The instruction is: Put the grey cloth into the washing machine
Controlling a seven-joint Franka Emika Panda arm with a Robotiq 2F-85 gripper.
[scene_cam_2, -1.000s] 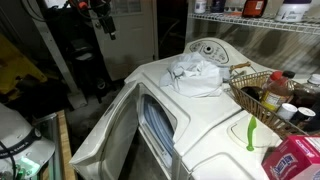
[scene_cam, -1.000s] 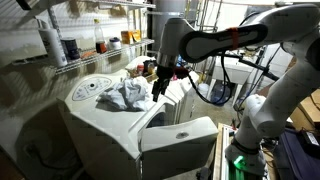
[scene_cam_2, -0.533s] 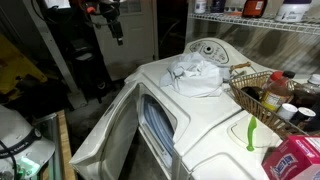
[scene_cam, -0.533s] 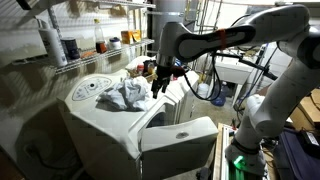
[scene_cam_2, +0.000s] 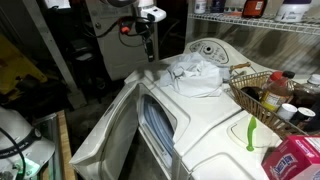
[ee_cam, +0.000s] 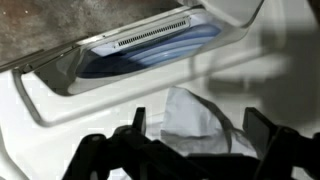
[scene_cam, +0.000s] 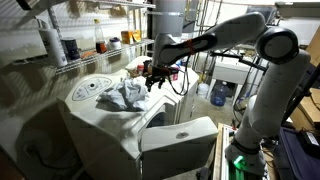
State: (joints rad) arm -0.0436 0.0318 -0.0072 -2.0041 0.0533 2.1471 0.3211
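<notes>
My gripper should carry on toward the cloth's near end [scene_cam_2: 180,70] and close there, because the grey cloth's loose folds [scene_cam_2: 200,76] are free of the basket and facing my open fingers.
The grey cloth [scene_cam: 122,95] lies crumpled on top of the white washing machine [scene_cam: 100,125], beside its control dial; it also shows in an exterior view [scene_cam_2: 195,74]. My gripper [scene_cam: 153,80] hangs just above the machine's top edge, right next to the cloth, also seen in an exterior view [scene_cam_2: 149,48]. In the wrist view the gripper [ee_cam: 200,135] is open, its two dark fingers spread on either side of the cloth [ee_cam: 195,118], which lies below and between them. The machine's door [scene_cam_2: 110,135] hangs open, showing the blue drum inside [ee_cam: 150,55].
A wire basket [scene_cam_2: 268,95] with bottles stands on the machine's top near the cloth. A green item [scene_cam_2: 250,133] and a red-and-white packet [scene_cam_2: 295,160] lie near it. Wire shelves [scene_cam: 90,50] with jars line the wall behind. Another white appliance [scene_cam: 180,135] stands beside the machine.
My arm has swung toward the machine, bringing the gripper from off to the side to just over the machine's top edge beside the cloth. The cloth has not moved.
</notes>
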